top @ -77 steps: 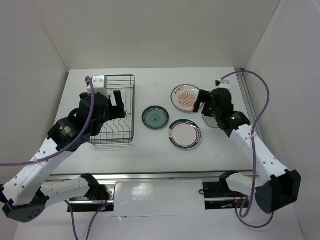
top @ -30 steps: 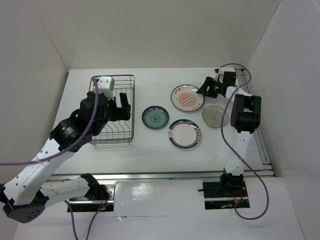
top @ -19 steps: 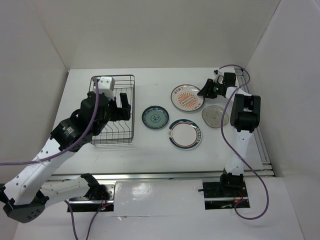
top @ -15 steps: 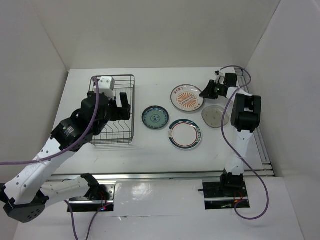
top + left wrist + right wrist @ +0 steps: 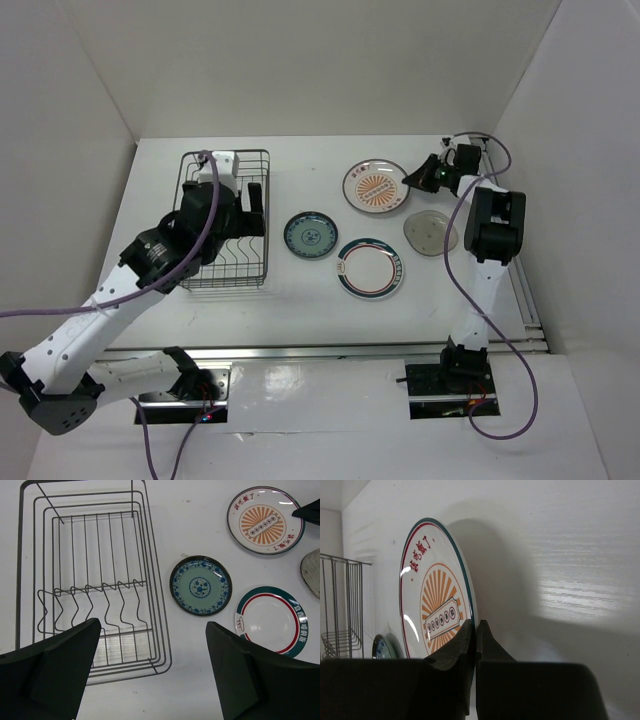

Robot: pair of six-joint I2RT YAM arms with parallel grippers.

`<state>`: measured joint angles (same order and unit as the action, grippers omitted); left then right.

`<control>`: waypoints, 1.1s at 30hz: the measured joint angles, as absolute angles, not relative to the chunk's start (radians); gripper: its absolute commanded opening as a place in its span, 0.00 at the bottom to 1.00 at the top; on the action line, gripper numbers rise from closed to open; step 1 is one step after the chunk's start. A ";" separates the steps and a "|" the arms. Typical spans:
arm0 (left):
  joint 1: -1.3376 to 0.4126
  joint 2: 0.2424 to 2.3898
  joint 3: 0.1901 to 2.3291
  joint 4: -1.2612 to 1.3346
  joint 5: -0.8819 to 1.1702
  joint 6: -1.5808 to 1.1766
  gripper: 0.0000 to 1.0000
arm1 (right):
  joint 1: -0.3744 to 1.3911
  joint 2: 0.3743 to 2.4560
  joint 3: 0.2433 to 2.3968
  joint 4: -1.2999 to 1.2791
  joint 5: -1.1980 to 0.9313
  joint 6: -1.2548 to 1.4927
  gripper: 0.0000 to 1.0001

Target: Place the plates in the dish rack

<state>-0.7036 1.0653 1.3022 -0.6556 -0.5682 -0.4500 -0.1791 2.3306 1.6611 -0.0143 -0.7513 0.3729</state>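
The dish rack [image 5: 233, 262] is far from my right gripper, so next I pick up the sunburst plate and pass its free rim [image 5: 347, 187] to my left gripper before loading it.
My right gripper [image 5: 412, 180] [image 5: 475, 626] is shut on the right rim of the white plate with the orange sunburst [image 5: 372, 187] [image 5: 436, 605] at the back of the table. A shadow lies under that plate's gripped side. The teal-blue plate [image 5: 310, 235] [image 5: 200, 585], the ring-rimmed plate [image 5: 371, 268] [image 5: 272, 621] and the greyish-beige plate [image 5: 430, 233] [image 5: 312, 572] lie flat on the table. The dish rack [image 5: 226, 285] [image 5: 150, 580] stands at the left with no plates in it. My left gripper [image 5: 245, 205] [image 5: 152, 625] hangs open above the rack, holding nothing.
White walls close the table on three sides. A metal rail [image 5: 505, 260] runs along the right edge, next to the right arm. The right arm's purple cable [image 5: 455, 290] loops over the table near the beige plate.
The right gripper's jaws have closed on the sunburst plate's rim, and the plate has shifted slightly toward the back. The left arm has moved a little to the right over the rack.
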 measured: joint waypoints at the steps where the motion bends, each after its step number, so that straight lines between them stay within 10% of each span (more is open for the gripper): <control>1: -0.704 1.070 1.302 -0.656 -0.570 -0.451 1.00 | -0.181 2.328 1.641 0.025 -0.746 0.410 0.00; 13: -0.703 1.116 1.218 -0.524 -0.453 -0.443 1.00 | -0.160 2.018 1.440 0.321 -0.785 0.673 0.00; 24: -0.532 1.312 1.276 -0.310 -0.090 -0.419 1.00 | 0.162 1.500 1.299 0.208 -0.769 0.364 0.00; 33: -0.337 1.324 1.143 -0.084 0.221 -0.461 0.94 | 0.075 1.478 1.231 0.170 -0.788 0.333 0.00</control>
<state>-0.3374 1.3239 1.1427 -0.0837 0.2211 -0.4610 0.0750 1.4784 1.2312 0.1699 -0.7879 0.3328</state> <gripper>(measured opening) 0.948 0.036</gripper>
